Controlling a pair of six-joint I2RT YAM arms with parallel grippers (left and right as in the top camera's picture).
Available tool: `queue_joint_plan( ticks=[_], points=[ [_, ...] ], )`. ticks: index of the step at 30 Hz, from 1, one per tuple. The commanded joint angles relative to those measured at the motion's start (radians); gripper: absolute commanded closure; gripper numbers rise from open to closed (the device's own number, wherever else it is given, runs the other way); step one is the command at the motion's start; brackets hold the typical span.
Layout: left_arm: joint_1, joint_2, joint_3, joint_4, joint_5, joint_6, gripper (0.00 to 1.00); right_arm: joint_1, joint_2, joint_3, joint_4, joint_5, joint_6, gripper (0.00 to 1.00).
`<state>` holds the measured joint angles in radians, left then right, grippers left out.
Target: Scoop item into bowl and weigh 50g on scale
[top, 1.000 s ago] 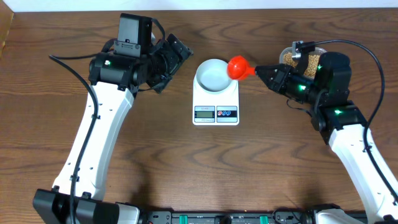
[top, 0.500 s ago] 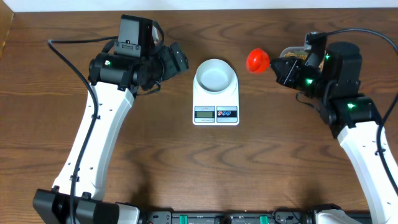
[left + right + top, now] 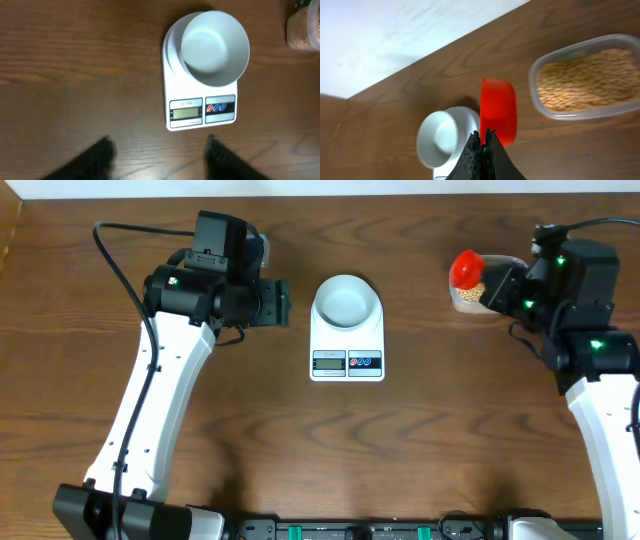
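Next, I move my left gripper to the scale's buttons [image 3: 216,107] first while my right gripper keeps the scoop still, because the scale's display [image 3: 186,113] is blank under the empty bowl.
The pale bowl [image 3: 347,299] sits on the white scale [image 3: 347,363], and its inside shows only bare grey [image 3: 215,42]. At the far right my right gripper [image 3: 492,284] is shut on the handle of a red scoop [image 3: 466,268], which hangs tilted over the near end of a clear tub [image 3: 462,302]. The right wrist view shows the scoop's cup [image 3: 498,112] on its side beside the tub's tan beans [image 3: 590,80], with the gripper [image 3: 483,134] pinched tight. My left gripper [image 3: 283,302] hovers left of the bowl; its fingers [image 3: 102,155] stand apart with nothing between them.
The table's back edge meets a white wall [image 3: 395,30] just behind the tub. The scale's display and three round buttons [image 3: 214,107] face the near side. Both white arms reach in from the front corners.
My right gripper has carried the red scoop from the bowl's right rim rightwards to above the tub. The left gripper has turned and drawn back slightly from the scale.
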<state>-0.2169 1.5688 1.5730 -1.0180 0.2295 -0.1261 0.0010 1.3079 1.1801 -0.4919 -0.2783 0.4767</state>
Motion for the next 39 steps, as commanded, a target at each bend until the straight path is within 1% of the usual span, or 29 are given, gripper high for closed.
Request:
queue_joint_plan(
  ticks=[1, 3, 4, 5, 12, 19, 22, 23, 26, 33, 36, 39],
  points=[
    [0.003, -0.007, 0.001, -0.006, -0.006, 0.043, 0.54, -0.032, -0.015, 0.030, -0.006, 0.018, -0.044, 0.99],
    [0.002, -0.007, 0.001, -0.010, -0.005, 0.042, 0.74, -0.044, -0.015, 0.030, -0.010, 0.018, -0.050, 0.99],
    [0.002, -0.007, 0.001, -0.010, -0.002, 0.043, 0.89, -0.049, -0.015, 0.030, -0.013, 0.018, -0.056, 0.99],
    [-0.002, -0.007, -0.001, -0.011, -0.003, 0.043, 0.93, -0.052, -0.015, 0.030, -0.014, 0.018, -0.061, 0.99],
    [-0.075, -0.007, -0.013, -0.004, -0.003, 0.037, 0.93, -0.063, -0.015, 0.030, -0.025, 0.018, -0.075, 0.99],
    [-0.197, 0.001, -0.051, 0.060, -0.023, -0.055, 0.93, -0.063, -0.015, 0.030, -0.025, 0.018, -0.074, 0.99],
    [-0.237, 0.001, -0.080, 0.072, -0.084, -0.121, 0.93, -0.063, -0.015, 0.030, -0.025, 0.018, -0.074, 0.99],
    [-0.255, 0.001, -0.097, 0.074, -0.116, -0.163, 0.93, -0.063, -0.015, 0.030, -0.024, 0.018, -0.074, 0.99],
    [-0.283, 0.001, -0.129, 0.095, -0.130, -0.234, 0.93, -0.063, -0.015, 0.030, -0.024, 0.019, -0.074, 0.99],
    [-0.364, 0.002, -0.254, 0.266, -0.135, -0.391, 0.92, -0.068, -0.014, 0.030, -0.024, 0.026, -0.077, 0.99],
    [-0.392, 0.002, -0.303, 0.342, -0.178, -0.471, 0.93, -0.068, -0.014, 0.030, -0.024, 0.026, -0.083, 0.99],
    [-0.406, 0.002, -0.331, 0.370, -0.269, -0.577, 0.93, -0.068, -0.014, 0.030, -0.024, 0.026, -0.087, 0.99]
  ],
)
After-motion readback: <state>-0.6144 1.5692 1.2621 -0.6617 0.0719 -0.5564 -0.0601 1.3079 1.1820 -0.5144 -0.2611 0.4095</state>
